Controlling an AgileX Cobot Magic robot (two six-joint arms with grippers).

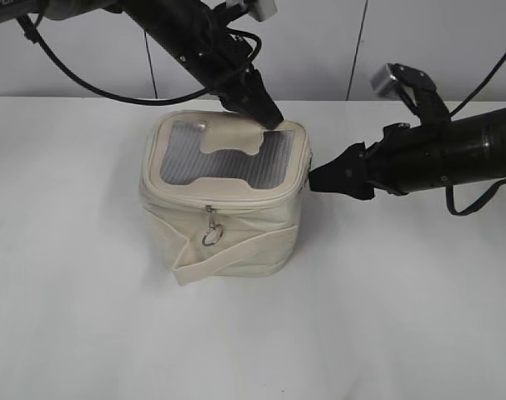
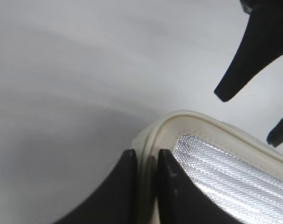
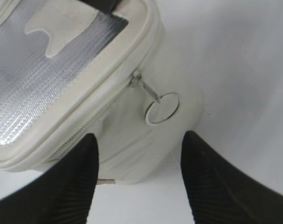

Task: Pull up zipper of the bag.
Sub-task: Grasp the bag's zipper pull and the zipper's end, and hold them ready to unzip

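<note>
The back rim [image 1: 291, 127] is pinched by my left gripper, so next my right gripper takes the second ring pull [image 3: 162, 109] and pulls it around to the front ring pull.
The cream bag [image 1: 236, 229] stands upright on the table, its grey ribbed top panel [image 1: 227, 158] with the cream patch facing up. The zipper [image 1: 236, 206] runs round its top rim. One ring pull [image 1: 211, 236] hangs at the front. My left gripper [image 1: 269, 117] is shut on the bag's back right rim, and the left wrist view shows its fingers [image 2: 146, 156] pinching that rim [image 2: 197, 122]. My right gripper [image 1: 318, 177] is open at the bag's right side. In the right wrist view [image 3: 139, 140] a second ring pull [image 3: 162, 108] hangs just beyond the fingertips, untouched.
The white table [image 1: 86, 317] spreads all round the bag, with a pale wall behind. Black cables [image 1: 77, 79] hang from both arms. My right gripper's fingertips [image 2: 239, 79] show at the upper right of the left wrist view.
</note>
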